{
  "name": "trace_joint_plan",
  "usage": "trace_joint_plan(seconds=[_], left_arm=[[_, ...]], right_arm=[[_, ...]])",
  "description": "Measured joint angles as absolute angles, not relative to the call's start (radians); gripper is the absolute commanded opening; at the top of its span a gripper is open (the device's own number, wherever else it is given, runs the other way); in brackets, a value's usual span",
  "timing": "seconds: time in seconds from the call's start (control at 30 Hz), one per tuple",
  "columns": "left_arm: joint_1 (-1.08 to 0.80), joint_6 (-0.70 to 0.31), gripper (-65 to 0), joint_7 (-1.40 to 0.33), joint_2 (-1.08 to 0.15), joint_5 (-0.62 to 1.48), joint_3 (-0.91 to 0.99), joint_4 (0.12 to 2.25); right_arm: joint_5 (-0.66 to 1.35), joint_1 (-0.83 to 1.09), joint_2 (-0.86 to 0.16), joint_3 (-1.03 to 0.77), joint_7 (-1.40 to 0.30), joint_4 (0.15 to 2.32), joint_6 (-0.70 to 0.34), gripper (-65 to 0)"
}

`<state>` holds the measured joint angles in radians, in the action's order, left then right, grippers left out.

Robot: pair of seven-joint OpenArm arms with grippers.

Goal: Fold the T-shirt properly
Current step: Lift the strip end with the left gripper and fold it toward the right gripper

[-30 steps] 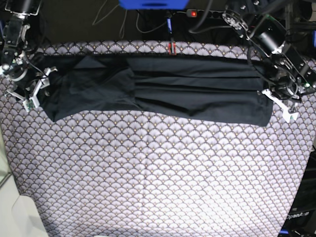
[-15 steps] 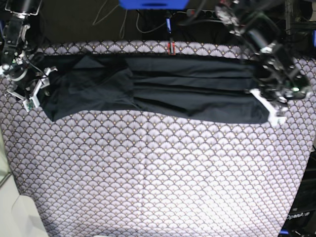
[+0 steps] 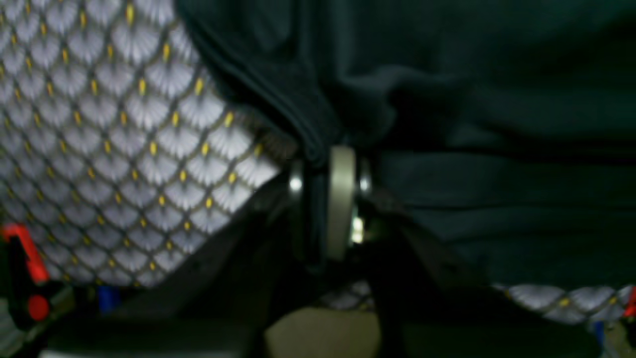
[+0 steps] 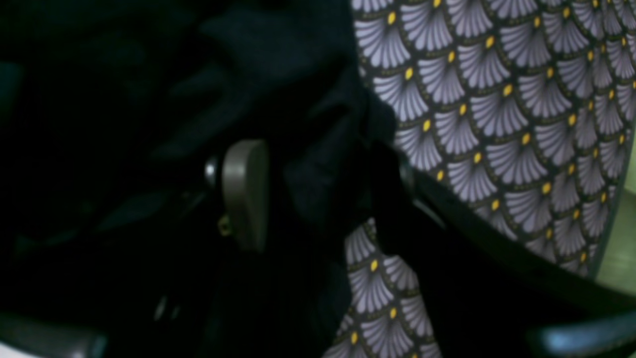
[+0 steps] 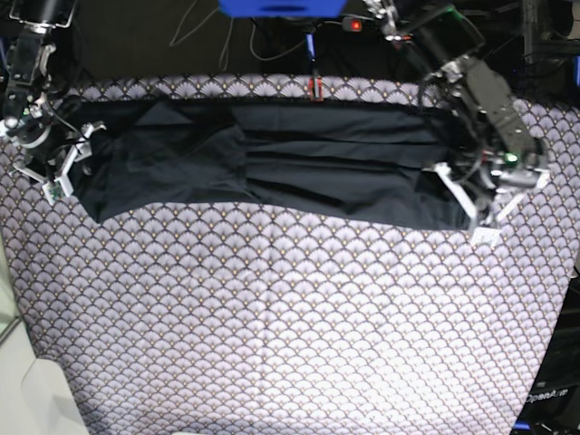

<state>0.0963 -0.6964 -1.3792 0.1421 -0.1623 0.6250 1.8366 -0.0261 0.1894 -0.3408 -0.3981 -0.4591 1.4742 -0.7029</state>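
Note:
The black T-shirt lies flat and open along the way to the T-shirt's middle, so my left gripper should keep carrying the black T-shirt's pinched end there and then let go.
The black T-shirt lies as a long folded band across the far part of the patterned cloth. At the band's right end in the base view, my left gripper is shut on the shirt's edge. The left wrist view shows its pads pinching a fold of dark fabric. My right gripper sits at the band's left end. Its jaws stand apart in the right wrist view, with one pad visible and a bunch of shirt fabric between the fingers.
The scallop-patterned cloth covers the whole table. A small red item stands at the back edge. Cables and a power strip with a red light lie behind the table, beside a blue object.
My left gripper has moved left in the base view, pulling the shirt's right end inward and shortening the band. The right arm has stayed put.

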Motion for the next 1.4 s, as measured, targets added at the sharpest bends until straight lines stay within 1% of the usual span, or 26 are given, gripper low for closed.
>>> trace_joint_plan(seconds=[0.07,0.23,0.67,0.77,0.9,1.13,1.17,1.27,1.4], left_arm=[[0.092,-0.696,-61.6,-1.372,0.159,-0.202,0.591,1.869],[0.076,-0.696,-61.6,-1.374,0.158,-0.279,0.491,1.898],[0.003,-0.696,-61.6,-1.369,0.155,-0.283,0.181,1.9],[-0.003,-0.697,-61.6,-1.375,0.149,-0.261,0.097,1.9],[-0.002,-0.7,-61.6,-1.37,0.15,-0.136,-0.009,1.9],[0.001,-0.7,-61.6,-1.373,0.147,-0.008,-0.202,1.891],[0.001,-0.7,-61.6,-1.373,0.148,0.001,-0.215,1.891],[0.002,-0.653,-61.6,-1.375,0.146,0.012,-0.238,1.89],[-0.002,-0.643,-61.6,-1.377,0.147,0.016,-0.25,1.89]], right_arm=[[-0.026,0.189,-0.341,-0.398,-0.459,1.474,-0.703,-31.7],[-0.026,0.189,-0.341,-0.398,-0.459,1.474,-0.703,-31.7],[-0.026,0.189,-0.341,-0.398,-0.459,1.474,-0.703,-31.7],[-0.026,0.189,-0.341,-0.398,-0.459,1.474,-0.702,-31.7],[-0.026,0.189,-0.341,-0.398,-0.459,1.474,-0.703,-31.7],[-0.026,0.189,-0.341,-0.398,-0.459,1.474,-0.703,-31.7],[-0.026,0.189,-0.341,-0.398,-0.459,1.474,-0.702,-31.7],[-0.026,0.189,-0.341,-0.398,-0.459,1.474,-0.703,-31.7],[-0.026,0.189,-0.341,-0.398,-0.459,1.474,-0.703,-31.7]])
